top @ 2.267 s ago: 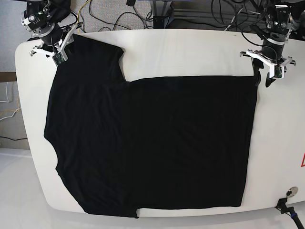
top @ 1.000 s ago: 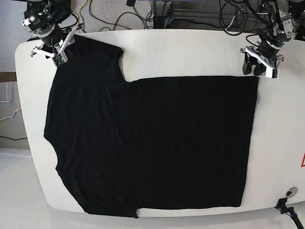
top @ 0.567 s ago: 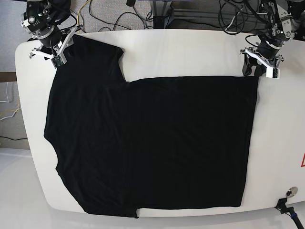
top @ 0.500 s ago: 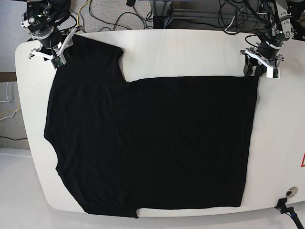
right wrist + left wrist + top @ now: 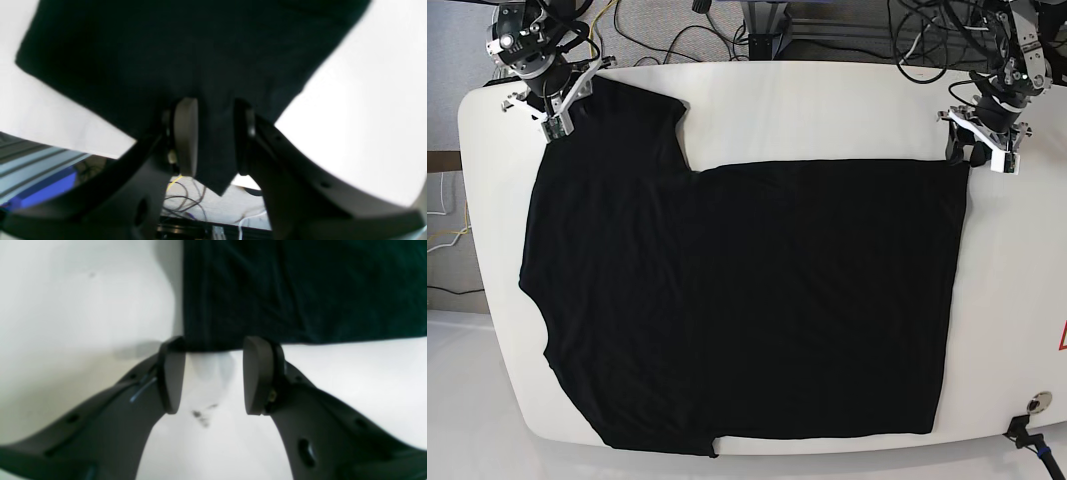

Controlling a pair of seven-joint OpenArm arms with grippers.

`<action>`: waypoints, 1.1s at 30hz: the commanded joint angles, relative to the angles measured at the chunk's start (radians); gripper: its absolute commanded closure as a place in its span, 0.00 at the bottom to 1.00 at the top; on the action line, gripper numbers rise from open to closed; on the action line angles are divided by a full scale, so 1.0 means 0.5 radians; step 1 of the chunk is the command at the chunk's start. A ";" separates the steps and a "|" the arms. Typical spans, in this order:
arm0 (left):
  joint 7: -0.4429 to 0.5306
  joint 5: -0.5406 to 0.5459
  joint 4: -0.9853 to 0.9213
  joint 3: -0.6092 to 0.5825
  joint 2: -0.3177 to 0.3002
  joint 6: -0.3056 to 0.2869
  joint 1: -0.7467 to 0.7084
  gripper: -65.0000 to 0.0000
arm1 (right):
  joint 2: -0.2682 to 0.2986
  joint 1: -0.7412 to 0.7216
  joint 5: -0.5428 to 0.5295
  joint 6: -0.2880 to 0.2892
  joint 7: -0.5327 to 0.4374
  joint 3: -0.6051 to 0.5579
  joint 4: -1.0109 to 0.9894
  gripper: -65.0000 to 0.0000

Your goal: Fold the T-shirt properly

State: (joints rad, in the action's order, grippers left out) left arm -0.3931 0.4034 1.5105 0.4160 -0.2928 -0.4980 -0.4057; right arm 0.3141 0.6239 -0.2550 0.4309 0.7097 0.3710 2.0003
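I should move my left gripper further in over the cloth [image 5: 234,318] before I close it, because the T-shirt's corner [image 5: 204,347] reaches only the ends of its open fingers.
The black T-shirt [image 5: 747,300] lies flat across the white table [image 5: 827,110]. My left gripper [image 5: 973,150] is at the shirt's far right corner. In the left wrist view it [image 5: 213,350] is open, its fingertips [image 5: 171,373] straddling the shirt's corner edge [image 5: 213,340] on the table. My right gripper [image 5: 555,108] is at the far left sleeve. In the right wrist view it [image 5: 216,133] has its jaws narrowed with a gap between them, and the sleeve's cloth [image 5: 217,173] lies flat on the table beneath the pads [image 5: 185,133].
The sleeve corner sits at the table's far left edge, with cables [image 5: 186,196] and floor showing below it. More cables [image 5: 727,30] lie behind the table. A small round fitting [image 5: 1039,402] sits near the front right edge.
Both grippers have narrowed their jaws and shifted slightly. The left gripper moved closer to the shirt's right corner; the right gripper moved further onto the sleeve. The shirt has not moved.
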 commanded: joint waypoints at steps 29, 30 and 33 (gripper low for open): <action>-0.424 0.029 0.031 0.360 0.010 -0.400 0.239 0.30 | -0.415 -0.194 -0.354 0.535 0.227 0.748 0.000 0.49; -0.424 0.029 0.000 0.360 0.022 -0.400 0.251 0.30 | -0.415 -0.194 -0.354 0.535 0.227 0.748 0.000 0.49; -0.424 0.029 -0.110 0.357 0.029 -0.400 0.282 0.30 | -0.418 -0.184 -0.354 0.535 0.227 0.751 0.000 0.49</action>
State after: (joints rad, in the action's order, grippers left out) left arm -0.6250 0.4068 1.4433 0.5900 -0.2581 -0.6968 -0.2790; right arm 0.0944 0.5293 -0.4194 0.6968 0.8421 0.7387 1.9835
